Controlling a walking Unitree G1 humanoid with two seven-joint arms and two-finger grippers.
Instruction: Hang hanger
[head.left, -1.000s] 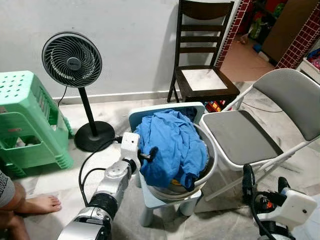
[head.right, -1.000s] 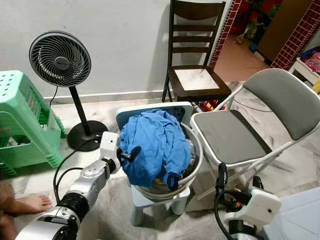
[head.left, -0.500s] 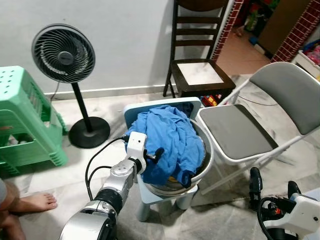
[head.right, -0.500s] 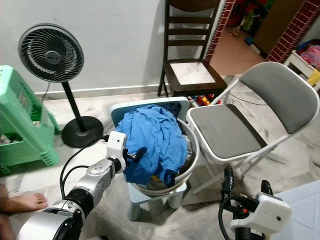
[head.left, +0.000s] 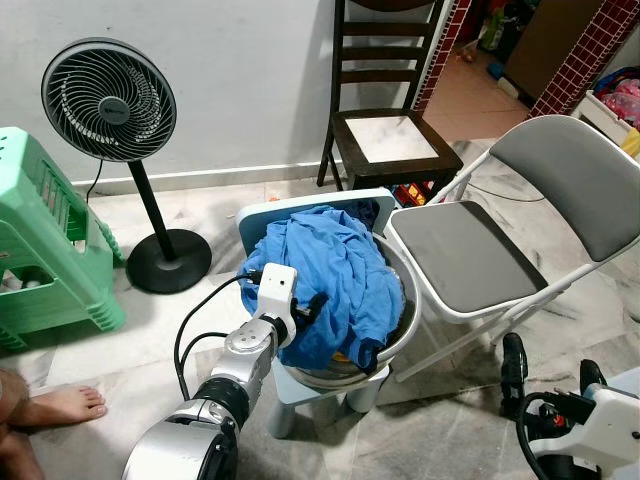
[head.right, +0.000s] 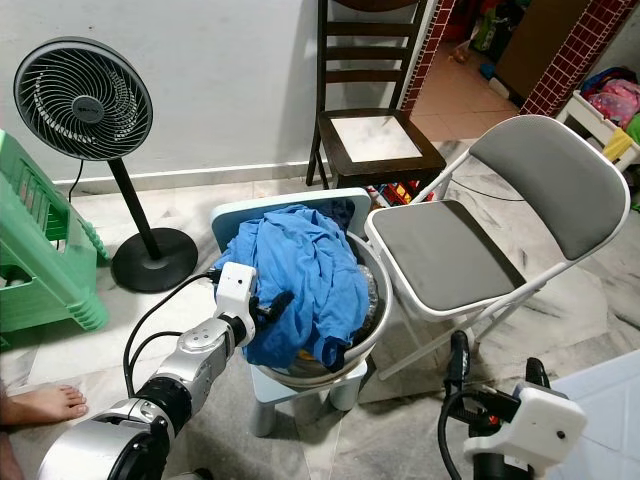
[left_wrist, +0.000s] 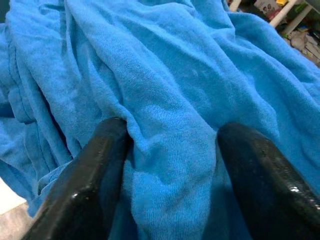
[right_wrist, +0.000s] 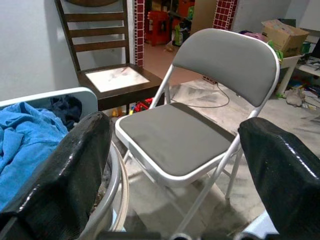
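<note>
I see yellow and dark cloth (head.left: 361, 355) sticking out from under the blue shirt (head.left: 330, 275), so I expect more clothes hidden under it when I pull it aside.
A crumpled blue shirt (head.left: 340, 265) is heaped in a metal basin (head.left: 411, 305) that stands on a small pale blue stool (head.left: 296, 207). My left gripper (head.left: 314, 304) presses into the shirt's left side. In the left wrist view its two black fingers (left_wrist: 95, 165) stand open with a fold of the blue cloth (left_wrist: 170, 100) between them. My right gripper (head.left: 552, 362) hangs low at the bottom right, open and holding nothing, beside the folding chair's legs.
A grey folding chair (head.left: 470, 250) stands right of the basin and touches it. A dark wooden chair (head.left: 392, 140) is behind, by the wall. A black standing fan (head.left: 108, 100) and a green plastic stool (head.left: 45, 250) are on the left. A person's foot (head.left: 60, 405) rests on the floor.
The whole view has shifted as the camera moved. My left gripper stays at the shirt's left side. The right gripper sits a little lower in the picture.
</note>
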